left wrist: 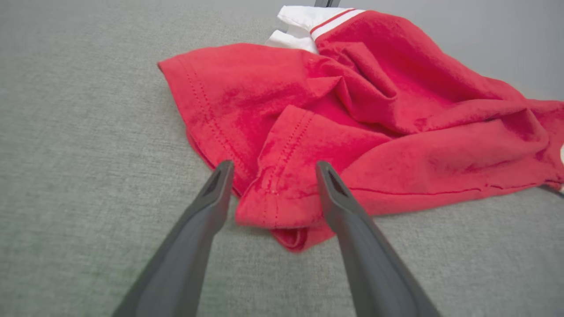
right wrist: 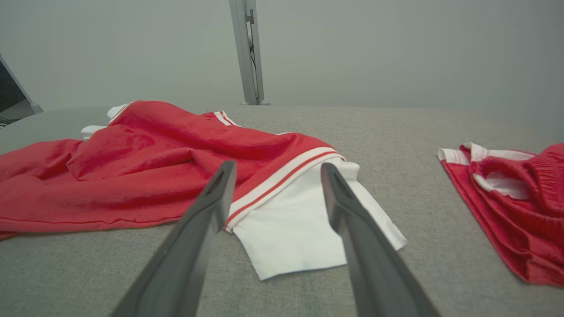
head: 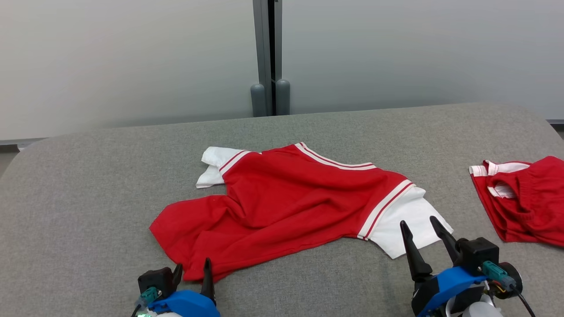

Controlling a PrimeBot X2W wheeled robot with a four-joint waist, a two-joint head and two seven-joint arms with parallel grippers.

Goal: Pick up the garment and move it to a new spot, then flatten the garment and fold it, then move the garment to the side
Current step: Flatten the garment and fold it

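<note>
Slack creases (head: 242,216) bunch the garment's red body. So the garment (head: 296,195) will drop open into a wide, smoother panel when I raise it by hem and sleeve.
A red garment (head: 282,202) with white sleeves and red-and-white stripes lies rumpled across the middle of the grey table (head: 88,198). My left gripper (head: 192,267) stands open at the garment's near hem corner. In the left wrist view that folded red corner (left wrist: 275,198) lies between the tips of my left gripper (left wrist: 273,169), untouched by the fingers. My right gripper (head: 416,224) is open just before the white right sleeve (head: 410,220). Seen from the right wrist, the white sleeve (right wrist: 286,233) lies between and below the tips of my right gripper (right wrist: 276,169).
A second red-and-white piece of clothing (head: 524,198) lies bunched at the table's right edge, also in the right wrist view (right wrist: 506,198). A grey post (head: 269,57) rises behind the table against a pale wall. Bare grey cloth surface stretches to the left (left wrist: 79,132).
</note>
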